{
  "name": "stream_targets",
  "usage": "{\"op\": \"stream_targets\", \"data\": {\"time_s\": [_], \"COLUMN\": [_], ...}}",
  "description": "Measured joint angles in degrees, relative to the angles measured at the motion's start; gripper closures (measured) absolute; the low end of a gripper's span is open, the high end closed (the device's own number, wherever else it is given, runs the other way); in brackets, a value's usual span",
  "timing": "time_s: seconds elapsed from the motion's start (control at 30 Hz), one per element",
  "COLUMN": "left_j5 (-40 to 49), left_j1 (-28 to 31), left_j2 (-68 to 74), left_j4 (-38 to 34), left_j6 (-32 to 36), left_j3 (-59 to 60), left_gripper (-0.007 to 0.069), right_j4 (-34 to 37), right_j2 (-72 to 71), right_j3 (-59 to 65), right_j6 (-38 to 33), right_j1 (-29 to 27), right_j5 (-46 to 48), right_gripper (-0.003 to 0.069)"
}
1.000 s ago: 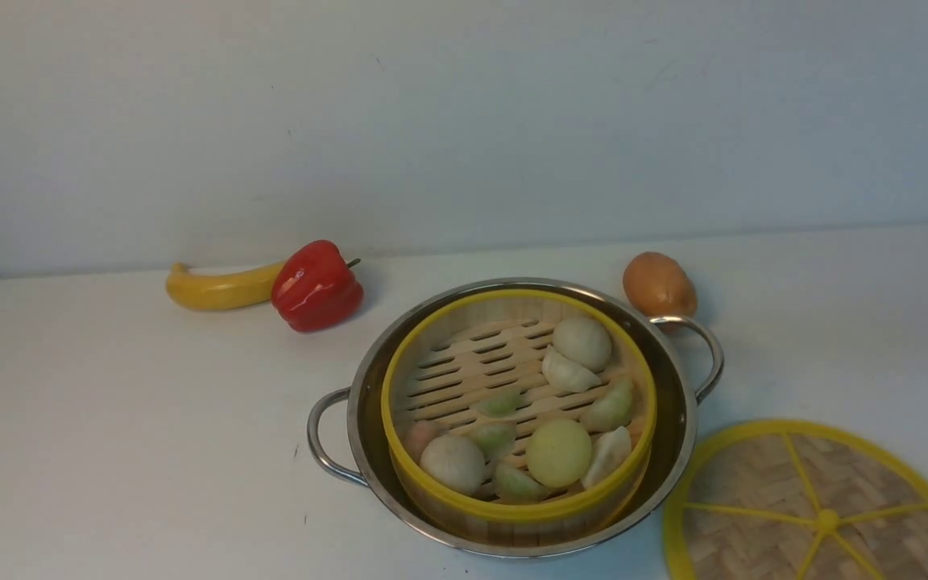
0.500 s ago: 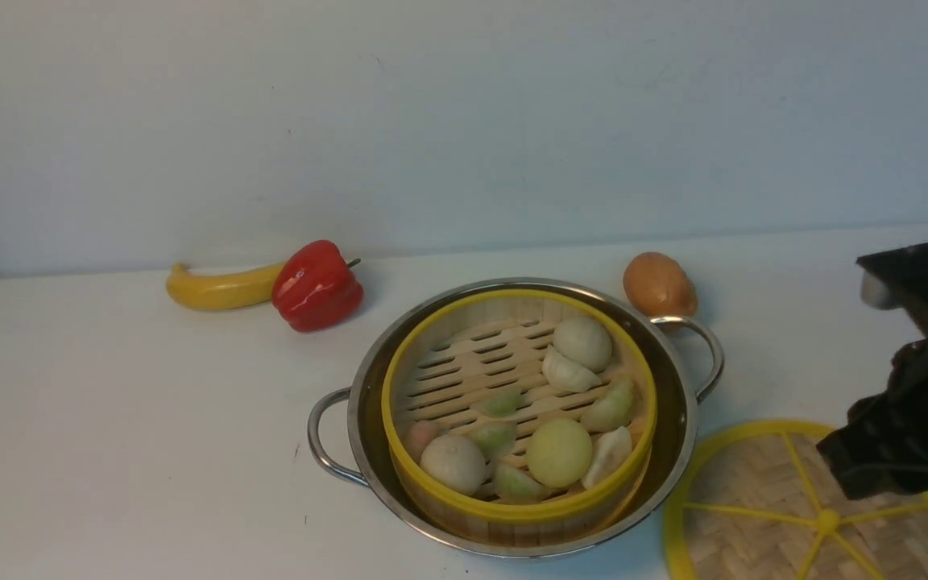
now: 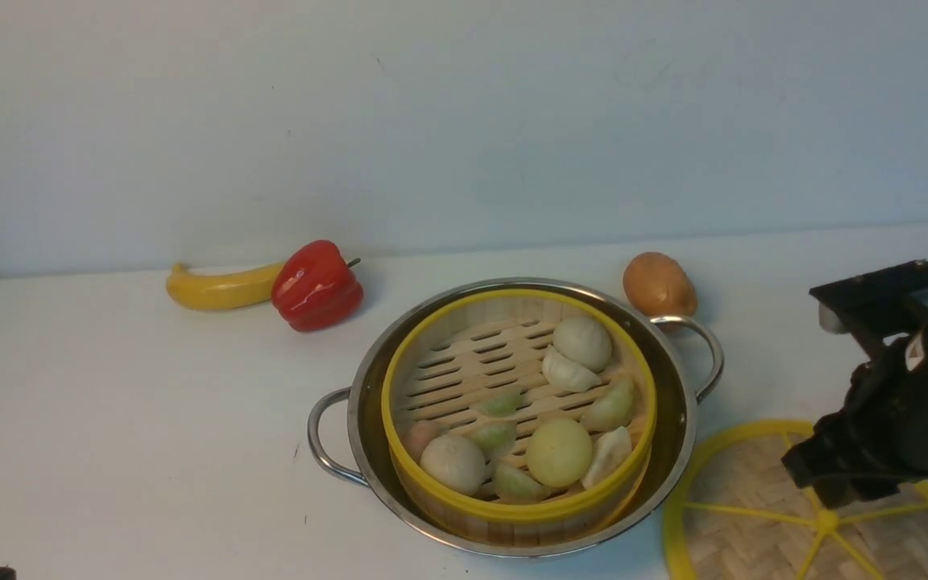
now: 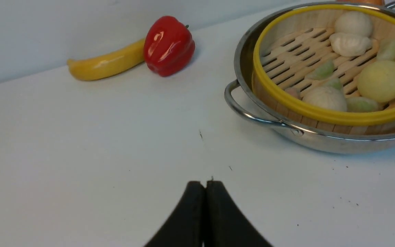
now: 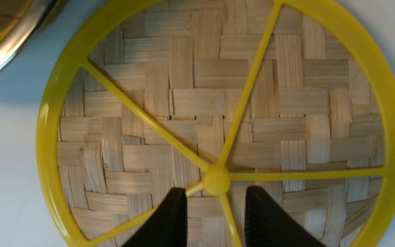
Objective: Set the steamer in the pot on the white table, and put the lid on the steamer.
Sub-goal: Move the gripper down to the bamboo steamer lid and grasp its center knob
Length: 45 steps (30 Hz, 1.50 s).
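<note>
The lid [image 3: 746, 536] should stay almost level when the robot lifts it, because the yellow spokes come together at the centre knob [image 3: 826, 522] in its middle.
The steamer [image 3: 519, 411] with pale dumplings and buns sits inside the steel pot [image 3: 677, 419] on the white table [image 3: 126, 419]. Both also show in the left wrist view, the steamer [image 4: 321, 113] inside the pot [image 4: 321, 140]. The lid [image 3: 746, 515] lies flat on the table to the right of the pot. My right gripper [image 5: 215, 199] is open above the lid [image 5: 218, 103], its fingertips on either side of the yellow centre knob [image 5: 216, 180]. In the front view the right arm [image 3: 891, 419] hangs over the lid. My left gripper [image 4: 204, 187] is shut and empty, well above bare table left of the pot.
A red pepper [image 3: 316, 286] and a yellow banana [image 3: 218, 288] lie at the back left. A brown potato [image 3: 659, 284] lies behind the pot's right handle [image 3: 702, 354]. The table's front edge is near the lid.
My right arm has come in from the right edge and moved left and down over the lid. The pot, steamer and lid have not moved.
</note>
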Motion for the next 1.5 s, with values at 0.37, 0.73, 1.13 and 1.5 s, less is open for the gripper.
{"op": "stream_targets", "data": {"time_s": [0.37,0.73,1.13,1.5], "left_j5": [-0.89,-0.89,-0.89,-0.89], "left_j1": [0.00,0.00,0.00,0.00], "left_j2": [-2.07,-2.07,-2.07,-2.07], "left_j4": [-0.05,-0.10,-0.05,-0.05], "left_j6": [0.07,0.26,0.26,0.39], "left_j3": [0.05,0.05,0.05,0.05], "left_gripper": [0.0645,0.0645,0.0645,0.0645], "right_j4": [-0.02,0.76,0.81,0.75], "right_j2": [3.25,6.63,7.35,7.66], "right_j3": [0.00,0.00,0.00,0.00], "right_j6": [0.00,-0.05,-0.05,-0.05], "right_j1": [0.00,0.01,0.01,0.01], "right_j5": [-1.89,-2.53,-2.35,-0.60], "right_gripper": [0.0407,0.0407,0.0459,0.0499]}}
